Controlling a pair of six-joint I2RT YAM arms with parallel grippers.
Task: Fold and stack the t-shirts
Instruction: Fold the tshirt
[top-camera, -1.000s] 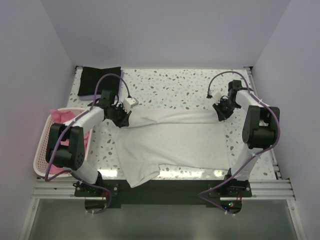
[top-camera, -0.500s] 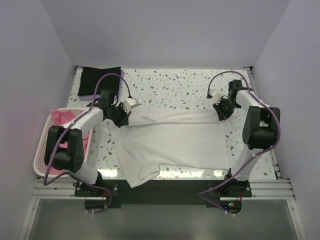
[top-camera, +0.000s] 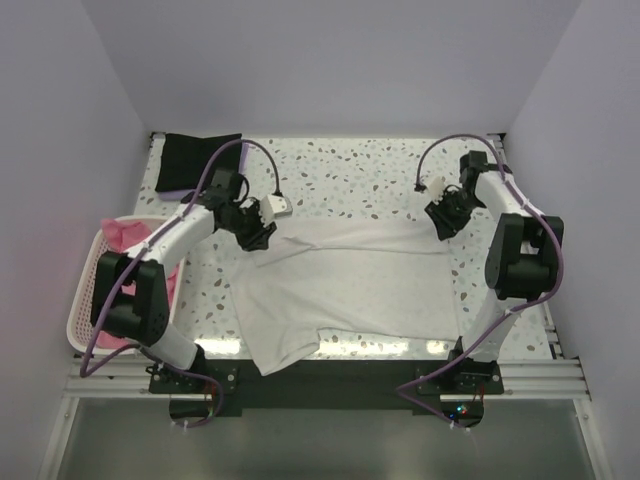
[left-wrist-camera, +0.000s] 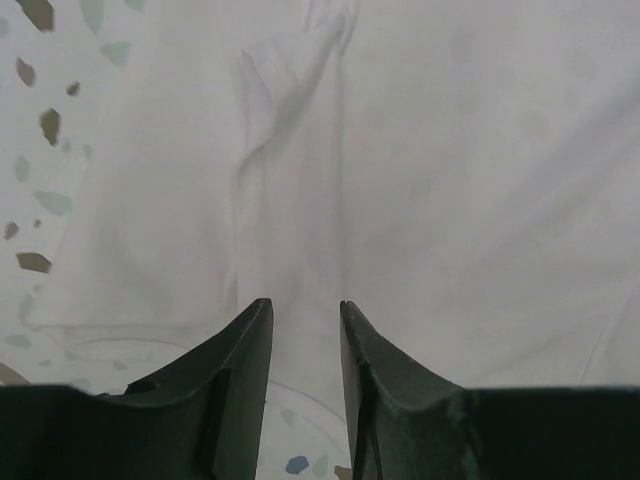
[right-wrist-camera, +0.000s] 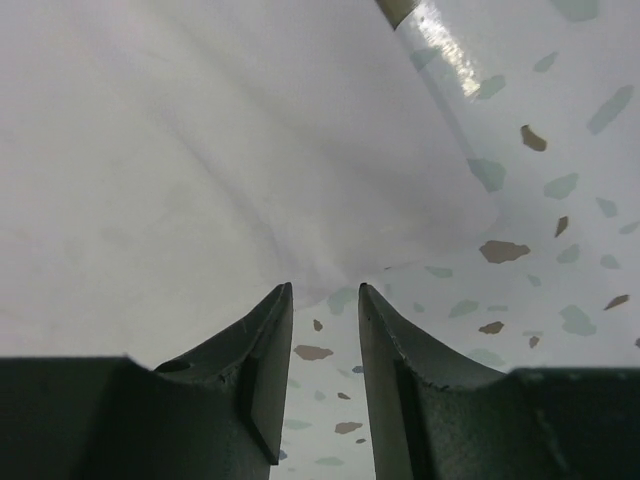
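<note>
The white t-shirt is hanging over the front rail, so the robot's right gripper should go onto the t-shirt's far corner (right-wrist-camera: 313, 288) and take hold of it before pulling the t-shirt outward, away from the rail.
A white t-shirt (top-camera: 350, 290) lies spread across the middle of the table, its far part folded over towards the front. My left gripper (top-camera: 255, 235) stands open over the shirt's far left corner. In the left wrist view (left-wrist-camera: 305, 305) the white cloth (left-wrist-camera: 450, 150) lies under and beyond the fingertips, and nothing is between them. My right gripper (top-camera: 443, 222) is open at the shirt's far right corner. In the right wrist view (right-wrist-camera: 325, 288) the cloth edge (right-wrist-camera: 150, 150) lies just past the tips, with bare table between them. A folded black t-shirt (top-camera: 200, 160) lies at the back left.
A pale pink lattice basket (top-camera: 75, 300) stands at the left edge and holds pink shirts (top-camera: 122, 233). The speckled table (top-camera: 350, 175) shows behind the white shirt. Walls close in the back and both sides. The shirt's near left corner hangs over the front rail (top-camera: 270, 360).
Both grippers have let go of the shirt's far edge and drawn back from it. The left one moved right and towards the back, and the shirt's fold now lies flat.
</note>
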